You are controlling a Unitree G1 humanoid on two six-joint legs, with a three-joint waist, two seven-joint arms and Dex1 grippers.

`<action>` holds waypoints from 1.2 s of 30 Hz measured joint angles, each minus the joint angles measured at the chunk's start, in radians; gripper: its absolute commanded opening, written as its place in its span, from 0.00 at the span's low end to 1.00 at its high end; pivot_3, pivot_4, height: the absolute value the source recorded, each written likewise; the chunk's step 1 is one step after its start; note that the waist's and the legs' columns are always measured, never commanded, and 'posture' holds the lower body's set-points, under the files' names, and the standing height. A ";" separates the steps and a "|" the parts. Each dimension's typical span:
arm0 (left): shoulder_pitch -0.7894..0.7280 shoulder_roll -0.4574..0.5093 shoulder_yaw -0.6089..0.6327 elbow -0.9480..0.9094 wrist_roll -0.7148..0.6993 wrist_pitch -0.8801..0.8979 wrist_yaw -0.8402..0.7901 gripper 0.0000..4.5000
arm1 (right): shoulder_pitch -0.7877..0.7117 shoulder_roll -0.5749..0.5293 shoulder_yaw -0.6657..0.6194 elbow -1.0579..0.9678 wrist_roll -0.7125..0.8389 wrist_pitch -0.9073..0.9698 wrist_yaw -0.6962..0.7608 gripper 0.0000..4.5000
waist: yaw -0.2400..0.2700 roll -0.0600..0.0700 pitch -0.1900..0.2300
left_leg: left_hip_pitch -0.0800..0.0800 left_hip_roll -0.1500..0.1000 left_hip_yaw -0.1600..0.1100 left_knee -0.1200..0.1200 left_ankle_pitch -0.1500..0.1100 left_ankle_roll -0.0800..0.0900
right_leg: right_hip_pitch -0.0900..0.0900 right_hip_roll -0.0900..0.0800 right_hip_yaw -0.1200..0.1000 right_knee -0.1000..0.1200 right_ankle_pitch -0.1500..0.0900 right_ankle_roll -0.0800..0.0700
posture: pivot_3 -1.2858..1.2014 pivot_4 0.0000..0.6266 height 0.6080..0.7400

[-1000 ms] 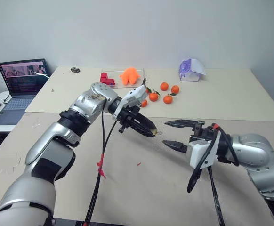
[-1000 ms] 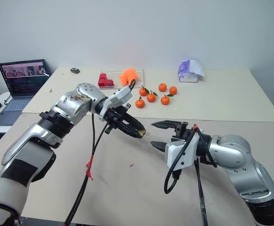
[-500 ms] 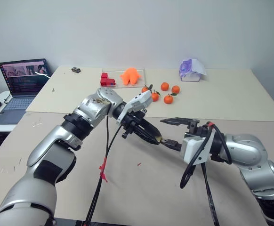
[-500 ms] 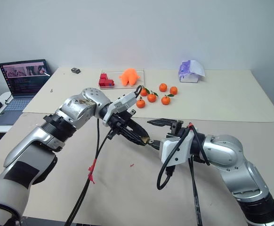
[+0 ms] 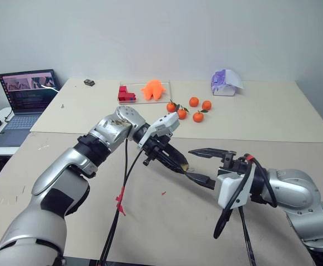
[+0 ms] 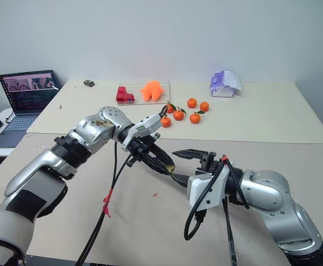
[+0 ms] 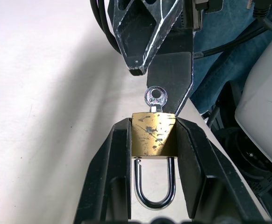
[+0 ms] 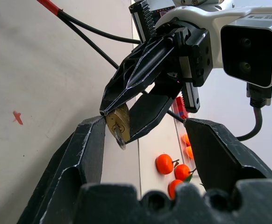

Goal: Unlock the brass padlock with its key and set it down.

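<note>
The shackle (image 7: 155,204) is pointing inside the left gripper's fingers, so the robot's right gripper should grip the golden block (image 7: 153,120) by its key end to free the left gripper for the shackle.
My left gripper (image 7: 153,122) is shut on the brass padlock (image 7: 153,133), pinching the golden block by its sides. The silvery shackle (image 7: 154,189) points back toward the wrist. The key (image 7: 155,98) sticks out of the padlock's far end, its round head free. My right gripper (image 8: 143,122) is open and faces the left one. One finger (image 8: 87,149) is close beside the padlock (image 8: 118,119) and key (image 8: 119,139), the other well clear; neither touches them. From the head, the two grippers meet above the table's middle (image 5: 185,165).
At the back of the table lie several oranges (image 5: 193,102), an orange toy (image 5: 153,88), red blocks (image 5: 126,93), a purple-and-white object (image 5: 225,82) and a small dark item (image 5: 89,82). A laptop (image 5: 28,91) stands far left. Black cables (image 5: 122,188) hang from both arms.
The gap between the grippers has closed: the right gripper's open fingers, earlier short of the padlock, now reach to either side of it. The left gripper sank slightly, still holding the padlock.
</note>
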 measured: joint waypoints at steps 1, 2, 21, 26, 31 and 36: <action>0.000 0.000 0.000 0.000 0.000 0.000 0.000 0.19 | -0.001 0.000 0.000 0.000 -0.001 0.000 0.000 0.72 | 0.000 0.000 0.000 | 0.000 0.000 0.000 0.000 0.000 0.000 | 0.000 0.000 0.000 0.000 0.000 0.000 | 0.52 0.24 0.71; 0.000 0.000 0.000 0.001 -0.001 0.000 0.000 0.19 | -0.005 -0.002 0.000 0.000 -0.002 0.000 0.001 0.72 | 0.000 0.000 0.000 | 0.000 0.000 0.000 0.000 0.000 0.000 | 0.000 0.000 0.000 0.000 0.000 0.000 | 0.52 0.24 0.71; -0.005 0.008 0.000 0.004 -0.031 0.025 0.000 0.19 | -0.066 0.011 0.038 0.050 -0.023 -0.026 0.002 0.61 | 0.001 0.000 0.000 | 0.000 0.000 0.000 0.000 0.000 0.000 | 0.000 0.000 0.000 0.000 0.000 0.000 | 0.52 0.24 0.71; -0.017 0.011 0.010 0.011 -0.031 0.018 0.002 0.19 | -0.066 0.012 0.051 0.057 -0.028 -0.026 0.009 0.27 | 0.000 0.000 0.000 | 0.000 0.000 0.000 0.000 0.000 0.000 | 0.000 0.000 0.000 0.000 0.000 0.000 | 0.52 0.24 0.71; -0.018 0.011 0.019 0.020 -0.033 0.018 -0.001 0.19 | -0.066 0.012 0.056 0.059 -0.034 -0.034 0.018 0.04 | 0.001 0.000 0.000 | 0.000 0.000 0.000 0.000 0.000 0.000 | 0.000 0.000 0.000 0.000 0.000 0.000 | 0.52 0.24 0.71; -0.018 0.010 0.019 0.021 -0.033 0.018 -0.001 0.19 | -0.066 0.013 0.056 0.059 -0.037 -0.035 0.019 0.04 | 0.001 0.000 0.000 | 0.000 0.000 0.000 0.000 0.000 0.000 | 0.000 0.000 0.000 0.000 0.000 0.000 | 0.52 0.24 0.71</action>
